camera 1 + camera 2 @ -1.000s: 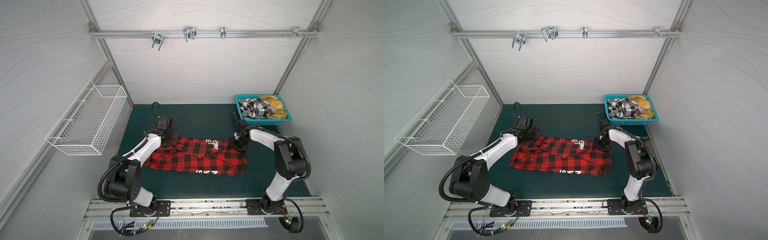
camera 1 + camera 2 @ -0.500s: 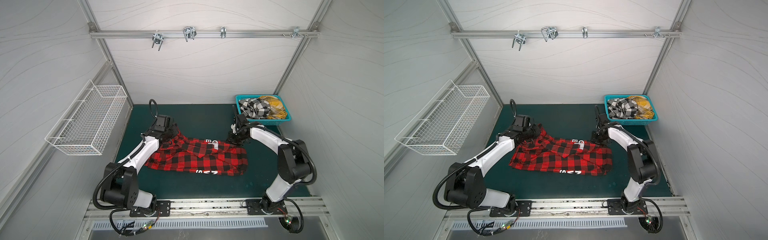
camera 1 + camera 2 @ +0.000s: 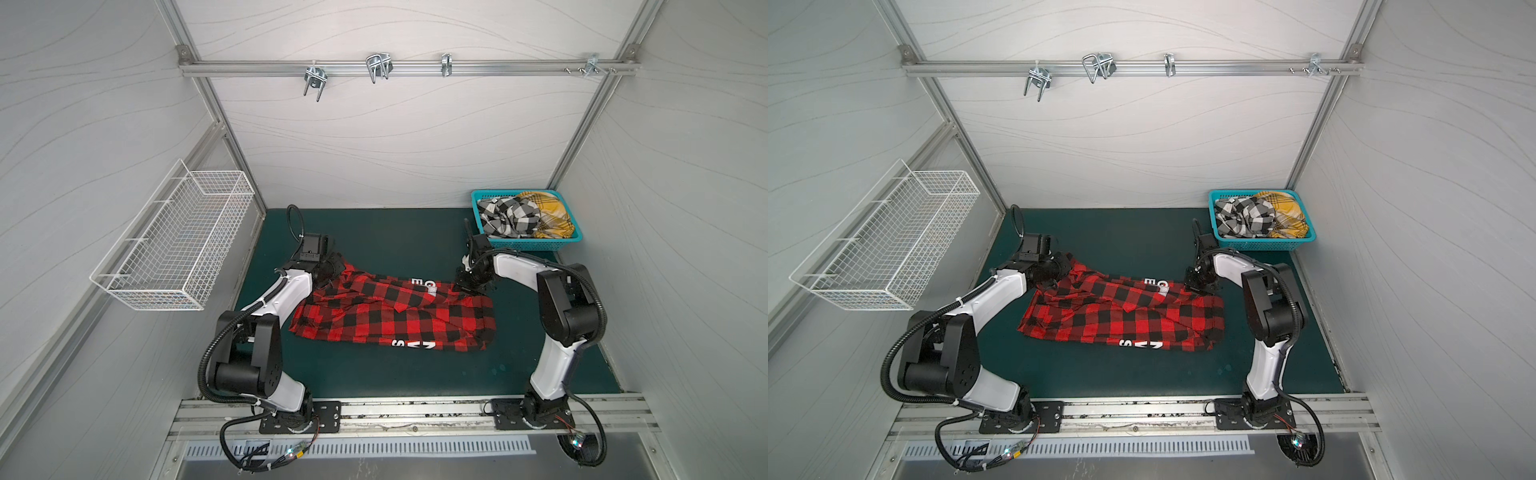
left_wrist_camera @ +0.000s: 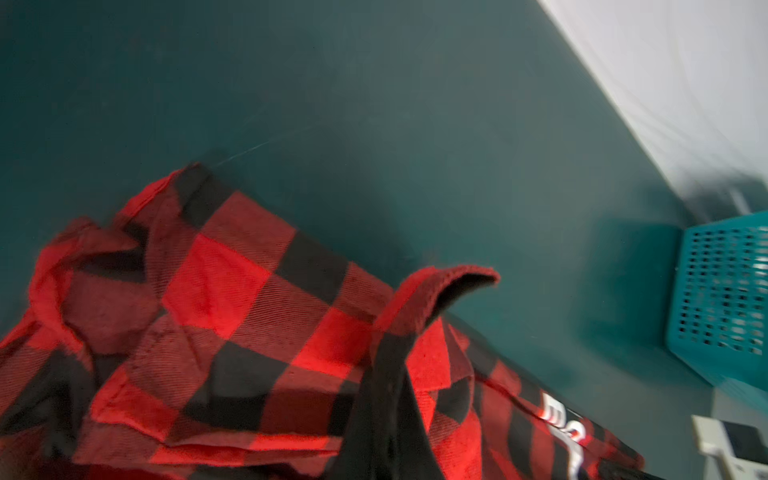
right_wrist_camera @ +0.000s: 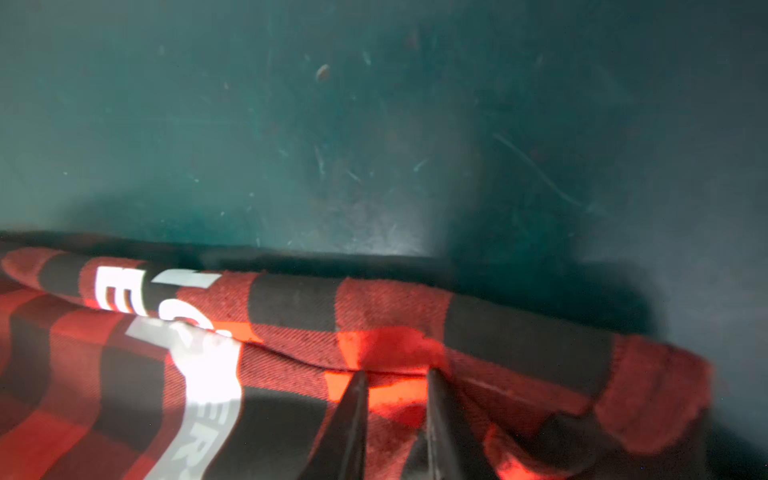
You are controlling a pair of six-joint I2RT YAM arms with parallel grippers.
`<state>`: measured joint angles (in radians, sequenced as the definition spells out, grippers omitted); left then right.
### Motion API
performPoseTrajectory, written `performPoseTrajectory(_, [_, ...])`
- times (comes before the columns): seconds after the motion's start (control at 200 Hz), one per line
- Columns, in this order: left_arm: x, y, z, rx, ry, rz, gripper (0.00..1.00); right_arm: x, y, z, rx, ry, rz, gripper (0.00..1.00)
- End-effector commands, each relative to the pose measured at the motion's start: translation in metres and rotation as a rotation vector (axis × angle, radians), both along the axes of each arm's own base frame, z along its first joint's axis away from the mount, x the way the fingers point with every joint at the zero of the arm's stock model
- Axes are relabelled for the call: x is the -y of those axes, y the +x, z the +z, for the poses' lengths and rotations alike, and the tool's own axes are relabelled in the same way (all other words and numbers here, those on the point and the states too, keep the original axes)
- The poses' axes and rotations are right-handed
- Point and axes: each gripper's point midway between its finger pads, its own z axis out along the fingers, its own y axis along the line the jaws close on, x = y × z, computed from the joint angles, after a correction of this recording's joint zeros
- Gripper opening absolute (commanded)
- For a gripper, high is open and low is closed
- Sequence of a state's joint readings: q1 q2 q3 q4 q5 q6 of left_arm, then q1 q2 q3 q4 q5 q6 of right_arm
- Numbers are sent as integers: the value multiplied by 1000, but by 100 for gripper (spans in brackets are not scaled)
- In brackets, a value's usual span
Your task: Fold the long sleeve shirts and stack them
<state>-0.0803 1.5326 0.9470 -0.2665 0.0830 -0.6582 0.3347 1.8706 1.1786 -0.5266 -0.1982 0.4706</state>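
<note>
My grippers are working on the red-and-black plaid shirt [image 3: 393,313], which lies crosswise, so next my left gripper pulls its crumpled end [image 3: 313,312] near while my right gripper swings the shirt's lettered end away.
The red-and-black plaid shirt [image 3: 390,316] [image 3: 1125,311] lies spread across the green mat, white letters showing along its far and near edges. My left gripper [image 3: 329,271] [image 4: 388,374] is shut on its far left edge, and a flap of the cloth [image 4: 436,291] stands up over the fingers. At the far right edge my right gripper [image 3: 464,285] [image 5: 395,386] is open over a fold of the same shirt, with red cloth between its fingers [image 5: 353,407]. The black-and-white check shirt [image 3: 507,216] and the yellow plaid shirt [image 3: 548,212] lie crumpled in the basket.
The turquoise basket [image 3: 528,246] [image 3: 1262,246] [image 4: 723,291] stands in the far right corner, just behind my right arm. A white wire basket [image 3: 174,245] hangs on the left wall. A rail with hooks [image 3: 374,66] runs overhead. Bare green mat [image 3: 395,237] lies beyond the shirt.
My right gripper's jaws are still open at the shirt's far right edge. The left gripper rose with the far left edge, then came back down, still holding it.
</note>
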Motion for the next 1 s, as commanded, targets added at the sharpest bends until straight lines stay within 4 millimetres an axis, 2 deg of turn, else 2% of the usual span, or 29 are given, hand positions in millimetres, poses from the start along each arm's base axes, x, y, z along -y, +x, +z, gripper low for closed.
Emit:
performPoseTrajectory(0.0, [-7, 1, -19, -18, 7, 25, 0, 4, -19, -21, -68, -31, 21, 35])
performPoseTrajectory(0.11, [-7, -5, -26, -9, -24, 54, 0, -1, -20, -17, -70, -16, 31, 41])
performPoseTrajectory(0.165, [-9, -8, -29, -14, -25, 72, 0, -5, -19, -13, -65, -5, 36, 48])
performPoseTrajectory(0.19, [-9, -9, -31, -20, -26, 78, 5, -6, -19, -11, -61, -1, 38, 50])
performPoseTrajectory(0.26, [-11, -12, -35, -42, -26, 99, 32, -9, -19, 1, -45, 12, 43, 56])
performPoseTrajectory(0.34, [-17, -17, -33, -67, -8, 137, 45, -10, -21, 23, -10, -3, 58, 58])
performPoseTrajectory(0.44, [-31, -23, -7, -59, 45, 198, 52, -1, -33, 59, 56, -83, 74, 62])
performPoseTrajectory(0.485, [-35, -25, 9, -45, 61, 217, 54, 3, -46, 74, 70, -119, 89, 63])
performPoseTrajectory(0.555, [-31, -24, 28, -22, 67, 200, 57, 5, -73, 90, 81, -151, 117, 64])
performPoseTrajectory(0.645, [-10, -26, 23, -57, 56, 117, 53, 3, -116, 87, 41, -157, 127, 58])
performPoseTrajectory(0.755, [12, -27, -5, -140, 24, 44, 41, -8, -157, 67, -40, -114, 108, 46])
performPoseTrajectory(0.86, [21, -23, -32, -216, -9, 22, 27, -30, -170, 46, -107, -40, 91, 38])
performPoseTrajectory(0.93, [22, -15, -39, -251, 4, 16, 15, -40, -171, 32, -143, -38, 90, 33])
performPoseTrajectory(0.995, [19, -11, -44, -276, 30, 16, 10, -42, -171, 15, -170, -62, 78, 29])
